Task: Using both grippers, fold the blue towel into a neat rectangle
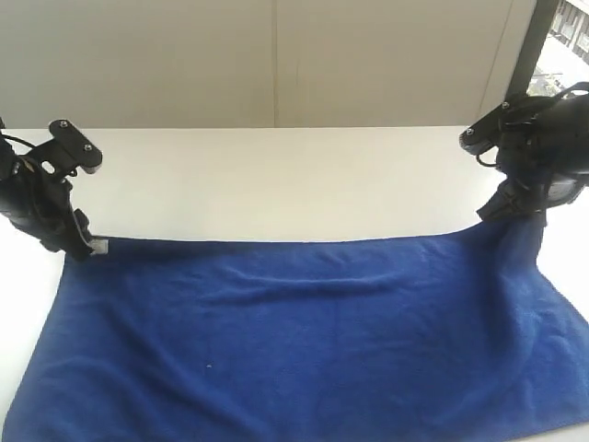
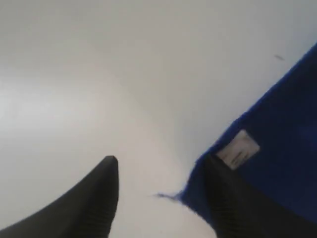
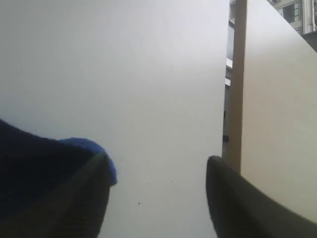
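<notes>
The blue towel is bunched up into a fold (image 1: 523, 285) under my right gripper, so my right gripper should spread the towel's outer side (image 1: 555, 336) flat before folding from the towel's far corners.
The blue towel (image 1: 304, 341) lies spread out flat over the near half of the white table (image 1: 276, 175). My left gripper (image 1: 85, 245) is down at its far left corner, beside the small white tag (image 1: 98, 246). In the left wrist view that gripper (image 2: 163, 166) is open; one finger (image 2: 223, 198) rests over the towel corner (image 2: 277, 124) by the tag (image 2: 237, 149), the other over bare table. My right gripper (image 1: 504, 212) is at the far right corner, which rises slightly toward it. That gripper (image 3: 157, 159) is also open, with the towel's corner (image 3: 79, 146) lying against one finger only.
A pale wall runs behind the table. A black post (image 1: 529, 46) stands at the back right. The right wrist view shows the table's edge and a tan upright strip (image 3: 240, 74) beyond it. The towel reaches the picture's near edge.
</notes>
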